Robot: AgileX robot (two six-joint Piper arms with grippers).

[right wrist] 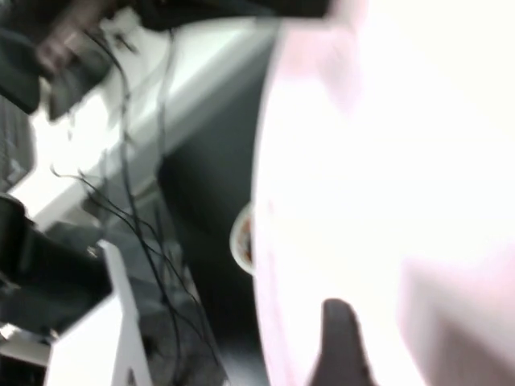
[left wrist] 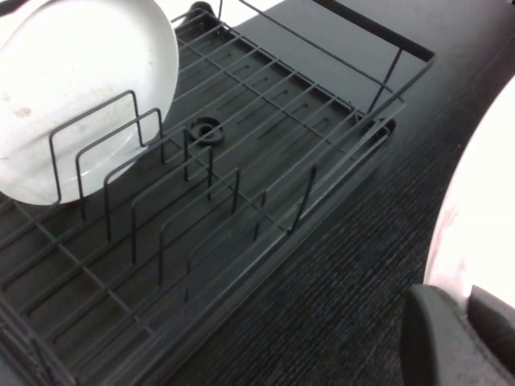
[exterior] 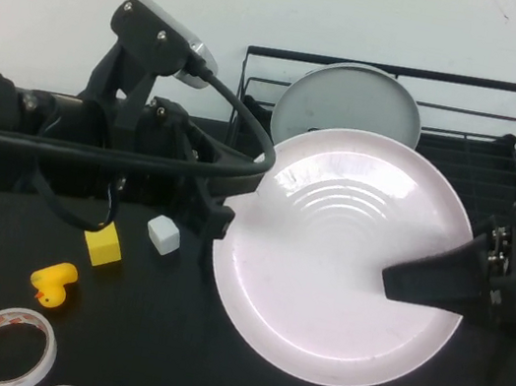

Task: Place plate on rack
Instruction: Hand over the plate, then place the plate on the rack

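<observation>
With both grippers on the pinkish-white plate's rim (exterior: 221,247), my left gripper next opens and backs away before my right gripper lowers it in front of the grey-white plate.
The large pinkish-white plate (exterior: 325,265) is held up in front of the rack, with its ringed face towards the high camera. My left gripper (exterior: 218,221) is shut on its left rim; the left wrist view shows the two fingers (left wrist: 438,338) pinching the plate's edge (left wrist: 483,201). My right gripper (exterior: 393,279) reaches over the plate's right side. In the right wrist view the plate (right wrist: 386,161) fills most of the picture around the right gripper (right wrist: 346,338). The black wire rack (exterior: 484,158) stands behind the plate and also shows in the left wrist view (left wrist: 241,161).
A smaller grey-white plate (exterior: 349,104) stands upright in the rack's loops, also in the left wrist view (left wrist: 72,80). On the black cloth at the left lie a yellow block (exterior: 102,246), a white cube (exterior: 162,234), a yellow duck (exterior: 54,283) and tape rolls (exterior: 9,346).
</observation>
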